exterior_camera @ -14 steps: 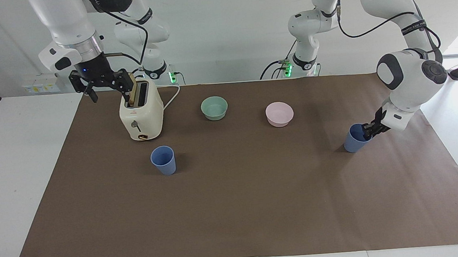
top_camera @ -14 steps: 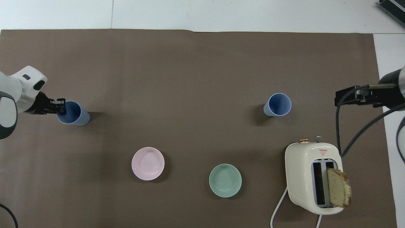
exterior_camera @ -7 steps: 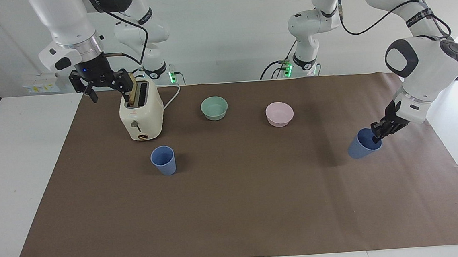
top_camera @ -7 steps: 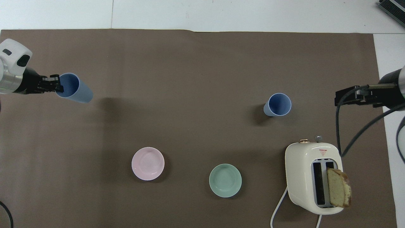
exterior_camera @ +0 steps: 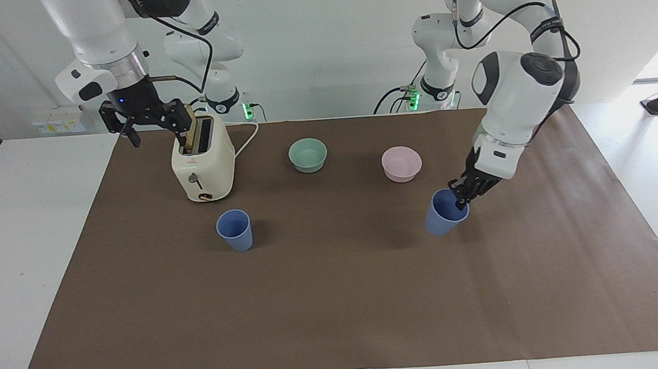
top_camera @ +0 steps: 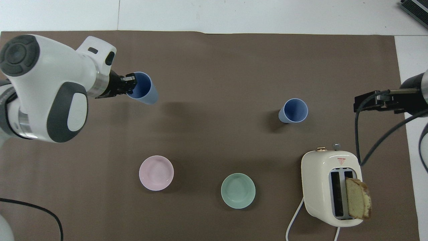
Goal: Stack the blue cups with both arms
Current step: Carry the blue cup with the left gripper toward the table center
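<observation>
I should go on moving my left gripper to the mat beside the other blue cup and let go of the held cup upright there, because the held blue cup's opening faces up and the mat there is clear.
One blue cup hangs tilted above the brown mat, its shadow lying apart from it. My left gripper is shut on its rim, one finger inside the cup. The other blue cup stands upright on the mat, farther from the robots than the toaster. My right gripper waits open and holds nothing. It is raised over the mat's edge at the right arm's end, beside the toaster's top.
A cream toaster with a bread slice in one slot stands toward the right arm's end. A green bowl and a pink bowl sit nearer to the robots than the cups.
The left arm lifted the blue cup off the mat and carried it toward the middle of the table. The right arm has not moved.
</observation>
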Controlling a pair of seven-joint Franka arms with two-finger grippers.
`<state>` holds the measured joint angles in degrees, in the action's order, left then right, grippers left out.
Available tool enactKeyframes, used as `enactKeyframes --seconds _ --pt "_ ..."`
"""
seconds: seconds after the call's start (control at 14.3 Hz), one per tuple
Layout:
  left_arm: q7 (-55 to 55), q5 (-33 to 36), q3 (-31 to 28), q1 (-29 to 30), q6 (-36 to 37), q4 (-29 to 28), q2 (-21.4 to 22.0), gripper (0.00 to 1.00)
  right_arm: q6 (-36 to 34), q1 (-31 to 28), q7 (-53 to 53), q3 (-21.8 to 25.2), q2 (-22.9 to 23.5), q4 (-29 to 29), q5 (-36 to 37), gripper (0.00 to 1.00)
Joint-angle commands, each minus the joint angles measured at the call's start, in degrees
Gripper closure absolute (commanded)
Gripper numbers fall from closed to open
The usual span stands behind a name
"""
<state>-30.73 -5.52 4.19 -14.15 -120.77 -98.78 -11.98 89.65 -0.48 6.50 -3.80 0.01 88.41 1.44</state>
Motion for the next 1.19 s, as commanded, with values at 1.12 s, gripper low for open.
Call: enactKeyframes --seconds 1.12 --pt "-10.3 6.0 -1.1 -16.0 -14.2 -6.0 -7.3 1.00 0.3 -0.9 -0.7 -0.3 -1.2 1.2 -0.6 0.00"
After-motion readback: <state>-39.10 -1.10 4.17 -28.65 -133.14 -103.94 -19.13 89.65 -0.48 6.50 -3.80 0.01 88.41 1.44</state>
